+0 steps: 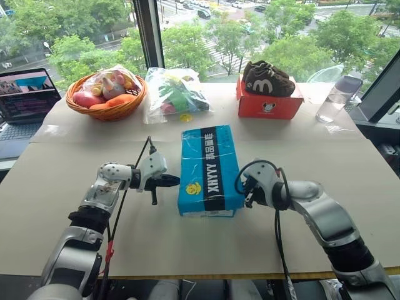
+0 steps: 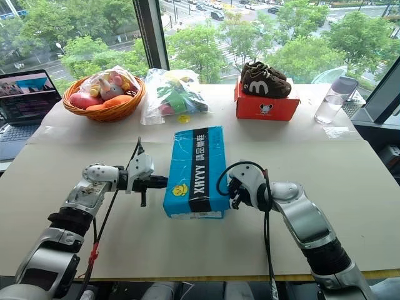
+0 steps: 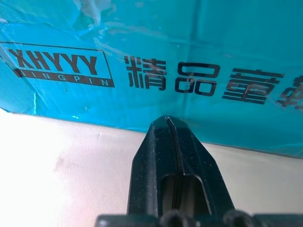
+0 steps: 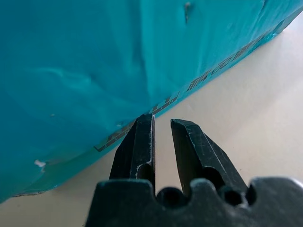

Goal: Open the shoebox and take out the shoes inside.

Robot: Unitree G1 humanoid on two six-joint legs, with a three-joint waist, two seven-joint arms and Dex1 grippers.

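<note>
Next, I back my left gripper off, as it crowds the shoebox's long side (image 1: pixel 181 169) where the lid will swing down, while my right gripper lifts the opposite edge (image 1: pixel 238 167).
The bright blue shoebox (image 1: pixel 209 169) lies shut in the middle of the table, its black band and yellow emblem facing up. The shoes are hidden inside it. My left gripper (image 1: pixel 174 181) is shut and points at the box's left long side, a short way off it; the left wrist view has its fingertips (image 3: pixel 168 119) just short of the lettered blue wall (image 3: pixel 189 56). My right gripper (image 1: pixel 248 192) is at the box's right side near the front corner. Its fingers (image 4: pixel 142 137) stand a narrow gap apart with nothing between them, right at the lower edge of the box wall (image 4: pixel 94 61).
At the back stand a wicker basket (image 1: pixel 106 94) of fruit, a plastic bag (image 1: pixel 172 94) of colourful items, and a red-orange box (image 1: pixel 269 105) with dark brown shoes (image 1: pixel 269 78) on top. A clear bottle (image 1: pixel 334 100) is at the back right, a laptop (image 1: pixel 25 100) at the far left.
</note>
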